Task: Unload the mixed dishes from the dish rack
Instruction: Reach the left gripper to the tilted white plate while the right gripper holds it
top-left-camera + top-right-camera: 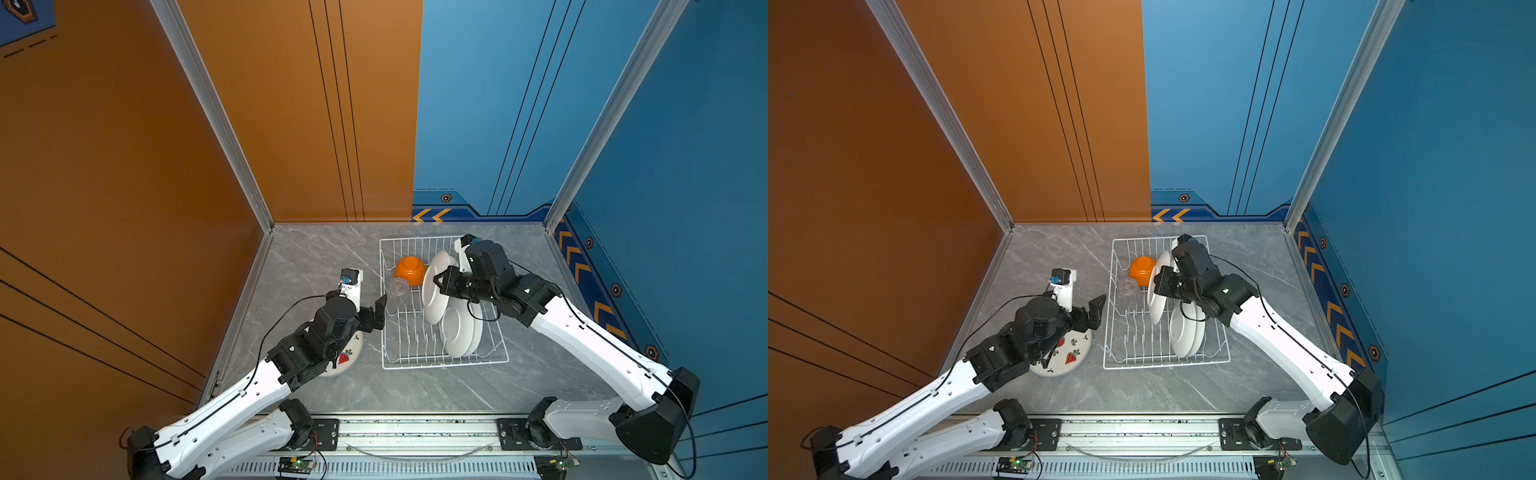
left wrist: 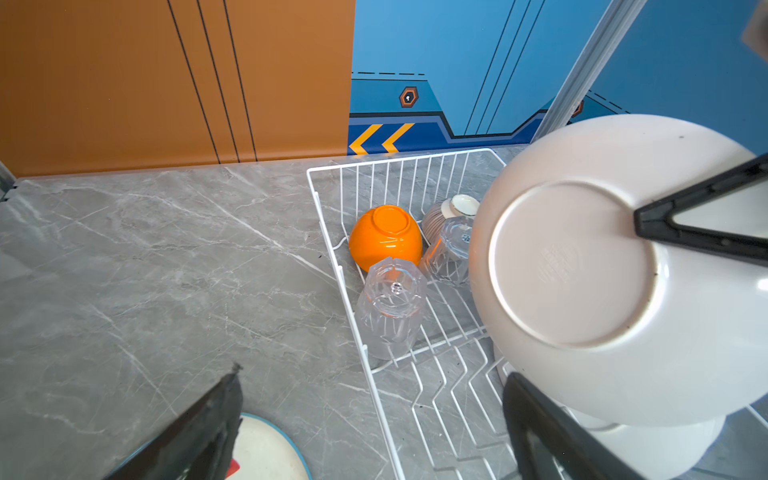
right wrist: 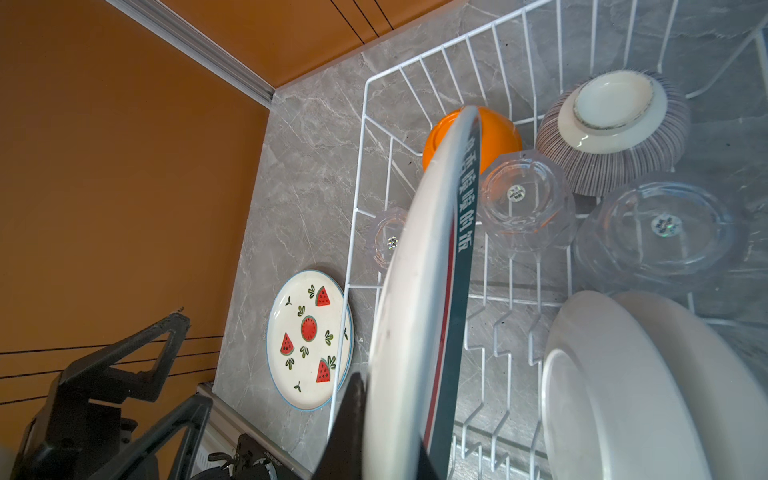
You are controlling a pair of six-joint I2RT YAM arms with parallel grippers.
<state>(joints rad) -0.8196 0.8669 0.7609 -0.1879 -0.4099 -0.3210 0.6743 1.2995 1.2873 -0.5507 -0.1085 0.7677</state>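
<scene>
The teal-striped plate (image 1: 432,296) is held on edge by my right gripper with the plate's near rim (image 1: 433,318) free, so my left gripper keeps moving to that rim and closes there.
The white wire dish rack (image 1: 444,365) (image 1: 1167,365) stands on the grey counter. My right gripper (image 1: 438,282) (image 3: 390,436) is shut on a white plate (image 1: 434,309) (image 3: 415,291) with a teal-striped rim, held on edge above the rack. Two more white plates (image 1: 459,332) lean in the rack's near right. At its far end lie an upturned orange bowl (image 1: 410,271) (image 2: 384,237), a ribbed bowl (image 3: 611,133) and clear glass cups (image 2: 390,305) (image 3: 525,199). My left gripper (image 1: 376,311) (image 2: 374,432) is open and empty beside the rack's left rim.
A watermelon-patterned plate (image 1: 1067,353) (image 3: 307,336) lies flat on the counter left of the rack, partly under my left arm. Orange and blue walls close in the counter at left, back and right. A metal rail (image 1: 415,428) runs along the front edge.
</scene>
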